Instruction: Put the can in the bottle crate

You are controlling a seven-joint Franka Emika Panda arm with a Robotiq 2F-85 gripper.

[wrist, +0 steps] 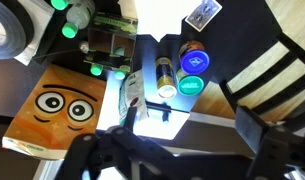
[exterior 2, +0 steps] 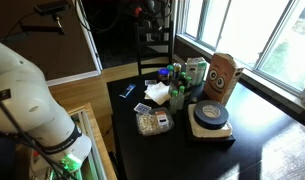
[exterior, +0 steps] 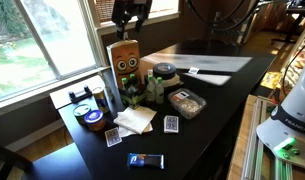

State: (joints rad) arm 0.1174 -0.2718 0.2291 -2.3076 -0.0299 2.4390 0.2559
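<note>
The green-lidded jar [wrist: 192,86] is next to the can [wrist: 166,80], in the way of a finger. My gripper should turn first and then go down around the can.
The bottle crate [exterior: 124,58] is a black-and-green cardboard carrier, standing near the window. It also shows in the other exterior view [exterior 2: 222,74] and in the wrist view [wrist: 57,105]. Green bottles [exterior: 133,95] stand at its front. The can [exterior: 98,97] is slim and dark and stands upright on the table beside the crate. In the wrist view the can [wrist: 164,72] is seen from above. My gripper [exterior: 130,12] hangs high above the crate, open and empty. In the wrist view its fingers [wrist: 190,125] spread wide apart, far above the can.
A tall orange box with a cartoon face stands near the can. A blue-lidded jar [exterior: 164,73], a clear food tub [exterior: 186,101], a white napkin [exterior: 135,118], playing cards [exterior: 171,124] and a dark packet [exterior: 146,160] lie on the black table. A tape roll [exterior 2: 209,115] lies near the crate.
</note>
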